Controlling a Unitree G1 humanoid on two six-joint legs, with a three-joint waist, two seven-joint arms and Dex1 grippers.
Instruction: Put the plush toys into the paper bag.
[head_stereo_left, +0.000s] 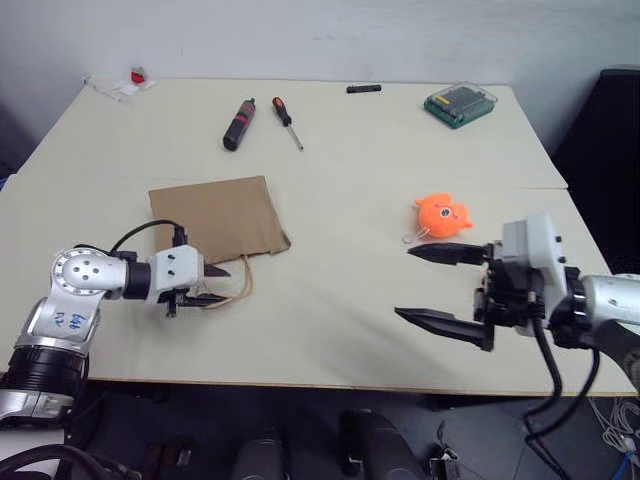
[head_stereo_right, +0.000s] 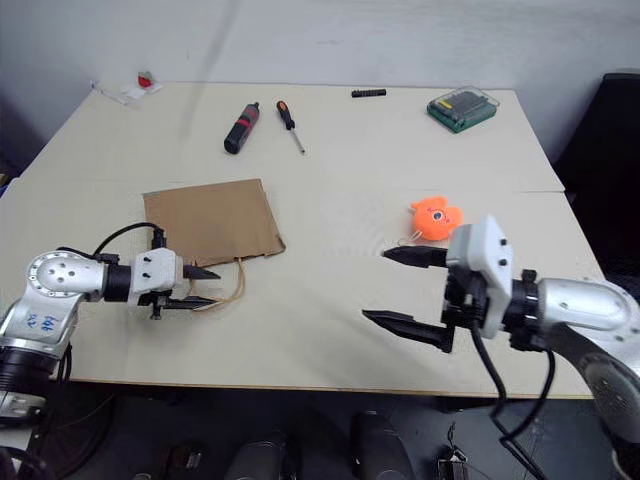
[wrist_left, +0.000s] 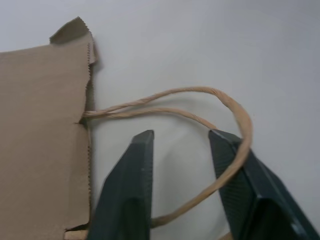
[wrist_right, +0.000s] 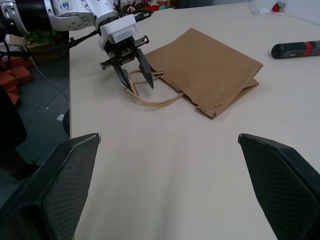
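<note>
The flat bag (head_stereo_left: 218, 215) will open wide into a boxy pouch when I lift a cord handle, because folded layers (wrist_right: 246, 90) show along the paper bag's edge.
The brown paper bag (head_stereo_left: 215, 215) lies flat on the table's left half, its cord handles (head_stereo_left: 240, 288) trailing toward the near edge. My left gripper (head_stereo_left: 226, 284) is at those handles, with a narrow gap between its fingers. One cord loop (wrist_left: 235, 125) lies over a finger, not pinched. An orange plush toy (head_stereo_left: 441, 214) with a face sits on the right half. My right gripper (head_stereo_left: 404, 281) hovers just in front of the toy, pointing left. It is wide open and holds nothing.
At the far side lie a black-handled tool (head_stereo_left: 240, 124), a red-handled screwdriver (head_stereo_left: 288, 120), a small black stick (head_stereo_left: 363, 89) and a green bit case (head_stereo_left: 460, 104). A small red-and-white item (head_stereo_left: 136, 80) sits at the far left corner. Bare tabletop (head_stereo_left: 340, 240) separates bag and toy.
</note>
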